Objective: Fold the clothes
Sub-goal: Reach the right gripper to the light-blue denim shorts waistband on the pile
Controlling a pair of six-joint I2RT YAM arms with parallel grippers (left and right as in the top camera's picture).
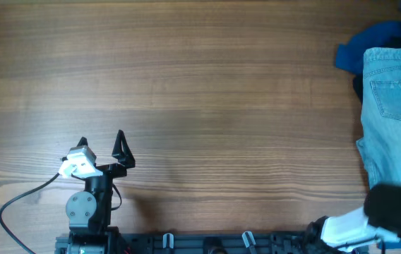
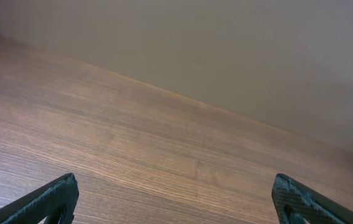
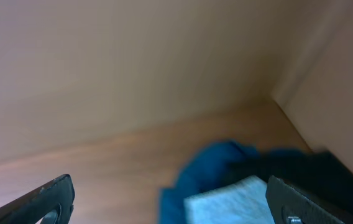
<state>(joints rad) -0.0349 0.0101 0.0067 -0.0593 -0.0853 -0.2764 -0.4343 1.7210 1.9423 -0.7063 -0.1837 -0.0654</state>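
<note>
My right gripper should keep going down because the light blue denim shorts point(image 1: 394, 116) are lying on top of the black garment. It should go to their waistband and close there.
The light blue denim shorts point(image 1: 395, 113) lie at the right edge of the table, a stitched back pocket facing up, partly cut off by the frame. In the right wrist view the shorts point(image 3: 229, 204) show blurred between the fingers. My right gripper point(image 3: 170, 208) is open and empty; in the overhead view only its arm shows, at the bottom right, just in front of the shorts. My left gripper point(image 1: 102, 147) is open and empty at the front left, far from the shorts; it shows over bare wood in the left wrist view point(image 2: 176, 205).
A royal-blue garment point(image 1: 370, 44) and a black one point(image 1: 356, 86) are heaped behind and under the shorts at the back right corner; they also show in the right wrist view point(image 3: 220, 165). The wooden table point(image 1: 200, 92) stretches across the view. A black cable point(image 1: 17, 204) trails from the left arm.
</note>
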